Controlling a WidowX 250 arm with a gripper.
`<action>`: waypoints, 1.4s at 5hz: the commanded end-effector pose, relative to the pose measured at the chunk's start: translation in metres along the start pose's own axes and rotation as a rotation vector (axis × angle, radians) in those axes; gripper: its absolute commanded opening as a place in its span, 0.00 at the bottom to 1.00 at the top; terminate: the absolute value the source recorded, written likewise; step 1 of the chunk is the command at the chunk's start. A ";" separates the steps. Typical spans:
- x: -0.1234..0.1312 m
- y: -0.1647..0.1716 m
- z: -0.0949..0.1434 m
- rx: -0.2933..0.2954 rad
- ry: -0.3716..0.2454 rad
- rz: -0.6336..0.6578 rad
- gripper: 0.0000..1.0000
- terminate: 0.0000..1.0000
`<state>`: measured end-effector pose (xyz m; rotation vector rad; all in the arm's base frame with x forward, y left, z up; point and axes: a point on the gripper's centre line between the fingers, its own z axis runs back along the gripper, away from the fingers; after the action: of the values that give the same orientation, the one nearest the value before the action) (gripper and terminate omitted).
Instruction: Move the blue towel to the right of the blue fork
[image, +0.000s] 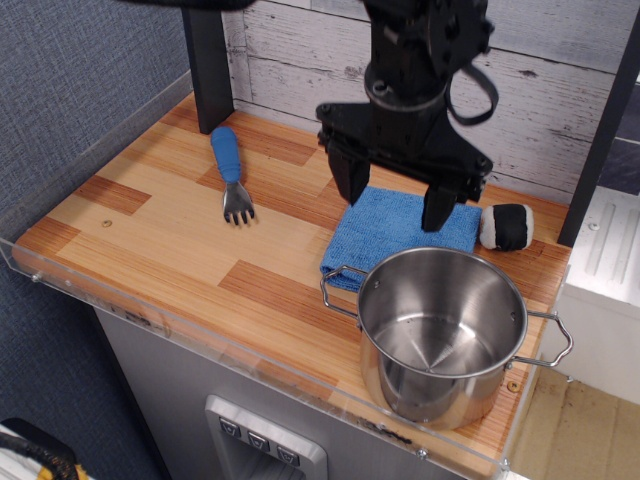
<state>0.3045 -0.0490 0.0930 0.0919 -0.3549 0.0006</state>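
The blue towel (390, 232) will slide along still folded when the robot's gripper pulls it across the counter, because the towel's layers lie stacked flat (342, 279) at the towel's near edge.
The blue towel (390, 232) lies folded flat on the wooden counter, right of centre, its near edge behind the steel pot. The blue fork (230, 172) lies at the back left, handle away, dark tines toward the front. My black gripper (395, 205) hangs directly over the towel with its two fingers spread wide, one finger (354, 180) at the towel's far left corner and the other near its far right edge. It is open and holds nothing. The arm hides part of the towel's far edge.
A steel pot (440, 335) with two handles stands at the front right, overlapping the towel's near edge. A black and white roll (506, 227) lies right of the towel. A dark post (208, 62) stands at the back left. A clear rim (150, 318) edges the counter.
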 end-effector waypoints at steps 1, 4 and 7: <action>0.021 0.013 -0.016 0.025 -0.015 0.051 1.00 0.00; 0.032 0.021 -0.054 0.025 0.096 0.081 1.00 0.00; 0.016 0.017 -0.072 0.027 0.263 0.024 1.00 0.00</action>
<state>0.3444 -0.0300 0.0178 0.1152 -0.0509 0.0363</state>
